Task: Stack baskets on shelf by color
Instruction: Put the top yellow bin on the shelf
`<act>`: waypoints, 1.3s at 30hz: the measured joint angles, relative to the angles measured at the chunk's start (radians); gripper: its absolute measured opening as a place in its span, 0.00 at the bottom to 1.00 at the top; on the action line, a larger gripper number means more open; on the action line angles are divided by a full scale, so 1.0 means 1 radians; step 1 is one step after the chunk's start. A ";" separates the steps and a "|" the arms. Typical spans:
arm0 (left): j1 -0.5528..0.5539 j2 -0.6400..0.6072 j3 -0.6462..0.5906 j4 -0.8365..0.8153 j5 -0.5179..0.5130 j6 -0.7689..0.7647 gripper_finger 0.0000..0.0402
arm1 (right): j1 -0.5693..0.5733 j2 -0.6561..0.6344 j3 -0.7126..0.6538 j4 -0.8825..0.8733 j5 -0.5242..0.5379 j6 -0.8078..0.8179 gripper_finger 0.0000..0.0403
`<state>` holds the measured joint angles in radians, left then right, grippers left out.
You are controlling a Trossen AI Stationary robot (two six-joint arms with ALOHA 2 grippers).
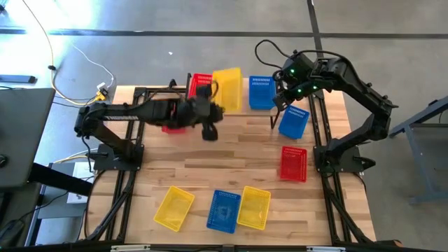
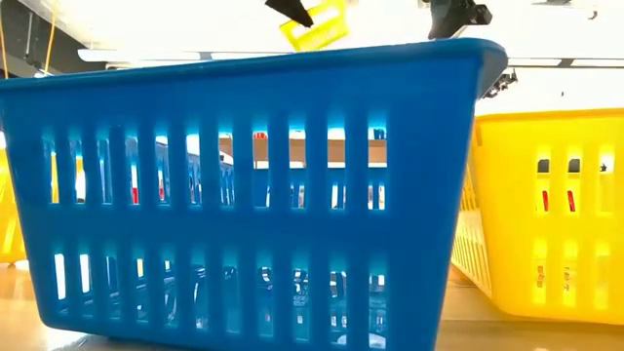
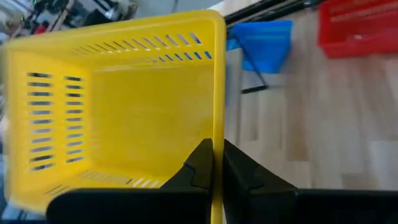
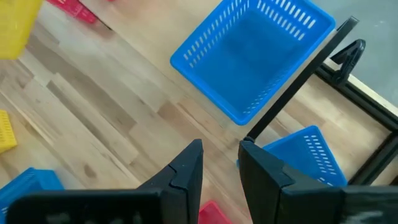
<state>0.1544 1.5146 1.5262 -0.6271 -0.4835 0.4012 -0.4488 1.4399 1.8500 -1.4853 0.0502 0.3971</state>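
Observation:
The yellow basket is hanging at a tilt over the red basket's edge (image 1: 211, 82). My left gripper should move it toward the blue basket (image 1: 262, 92) and lower it level.
My left gripper (image 3: 216, 149) is shut on a yellow basket (image 3: 124, 106), held in the air over the table's far middle (image 1: 227, 89) and seen high up in the low view (image 2: 314, 27). Beside it, a red basket (image 1: 201, 84) and a blue basket (image 1: 260, 91) stand by the shelf (image 1: 246, 101). My right gripper (image 4: 221, 149) is open and holds nothing. It hovers (image 1: 275, 119) over the wood between that blue basket (image 4: 249, 56) and a second blue basket (image 1: 294, 120) on the table. My left gripper pinches the yellow basket's side wall at its rim (image 3: 217, 124), one finger (image 3: 196, 165) inside the basket and one outside. The basket is lifted clear and held roughly upright, its open mouth facing the wrist camera.
A red basket (image 1: 294, 162) lies near the right edge, and another red one (image 1: 171, 127) sits under my left arm. Along the near edge lie a yellow (image 1: 173, 208), a blue (image 1: 224, 210) and a yellow basket (image 1: 253, 207). Bare wood lies in the table's middle.

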 joint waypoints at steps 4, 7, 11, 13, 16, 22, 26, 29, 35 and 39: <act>0.078 0.015 0.071 -0.002 0.120 -0.005 0.00 | 0.000 0.000 0.000 0.000 0.000 0.013 0.22; 0.123 0.019 0.080 -0.022 0.204 -0.027 0.00 | 0.000 0.000 0.000 0.000 0.000 0.013 0.22; 0.159 0.019 0.081 -0.053 0.250 -0.058 0.00 | 0.000 0.000 0.000 0.000 0.000 0.013 0.22; 0.170 0.019 0.081 -0.073 0.287 -0.078 0.00 | 0.000 0.000 0.000 0.000 0.000 0.013 0.22; 0.172 0.032 0.079 -0.074 0.305 -0.084 0.00 | 0.000 0.000 0.000 0.000 0.000 0.013 0.22; 0.169 0.087 0.078 -0.078 0.300 -0.084 0.00 | 0.000 0.000 0.000 0.000 0.000 0.017 0.22; 0.174 0.141 0.078 -0.080 0.254 -0.084 0.00 | 0.000 0.000 0.000 0.000 0.000 0.032 0.22; 0.181 0.179 0.079 -0.078 0.221 -0.084 0.00 | 0.000 0.000 0.000 0.000 0.000 0.032 0.22; 0.196 0.248 0.079 -0.073 0.209 -0.076 0.00 | 0.000 0.000 0.000 0.000 0.002 0.032 0.22; 0.212 0.279 0.079 -0.074 0.198 -0.076 0.00 | 0.000 0.000 0.000 0.000 0.002 0.032 0.22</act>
<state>0.3660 1.7935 1.6051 -0.7010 -0.2858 0.3252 -0.4488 1.4399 1.8500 -1.4857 0.0521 0.4290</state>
